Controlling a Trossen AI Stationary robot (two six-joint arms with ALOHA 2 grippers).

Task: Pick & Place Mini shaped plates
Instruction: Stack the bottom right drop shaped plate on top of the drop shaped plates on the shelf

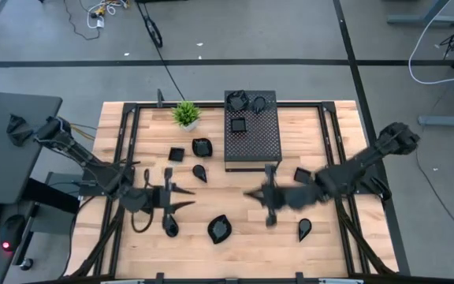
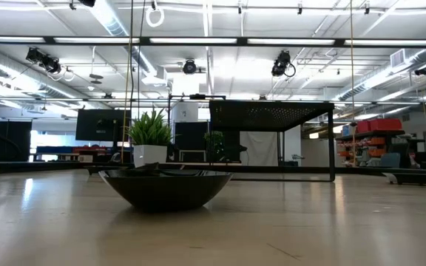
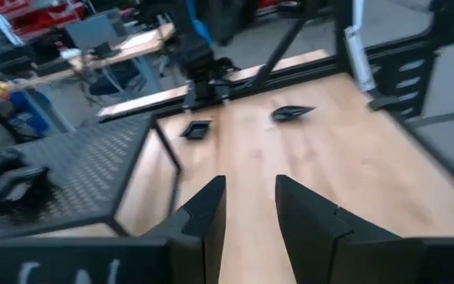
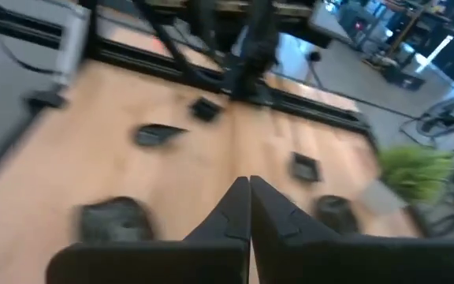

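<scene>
The robot's right gripper is empty beside the teardrop plate (image 1: 304,229), which lies apart from its neighbours, so the right gripper should keep swinging toward the plate and open above it.
Small glossy black mini shaped plates lie scattered on the wooden table: a square one (image 1: 177,154), a rounded one (image 1: 202,147), teardrops (image 1: 200,172) (image 1: 304,229), a leaf shape (image 1: 220,229) and another square (image 1: 302,175). More sit on the black perforated box (image 1: 252,134), among them a square plate (image 1: 238,124). My left gripper (image 1: 186,198) (image 3: 247,209) hovers open over the table's left half, nothing between its fingers. My right gripper (image 1: 251,194) (image 4: 249,193) hovers shut and empty near the table's middle, facing the left one. The low view shows one plate (image 2: 165,186) close up, resting on its underside, and neither gripper.
A small green potted plant (image 1: 186,114) stands at the far edge, left of the box. A black frame (image 1: 333,134) borders the tabletop. Bare wood lies between the two grippers and along the near edge (image 1: 251,252).
</scene>
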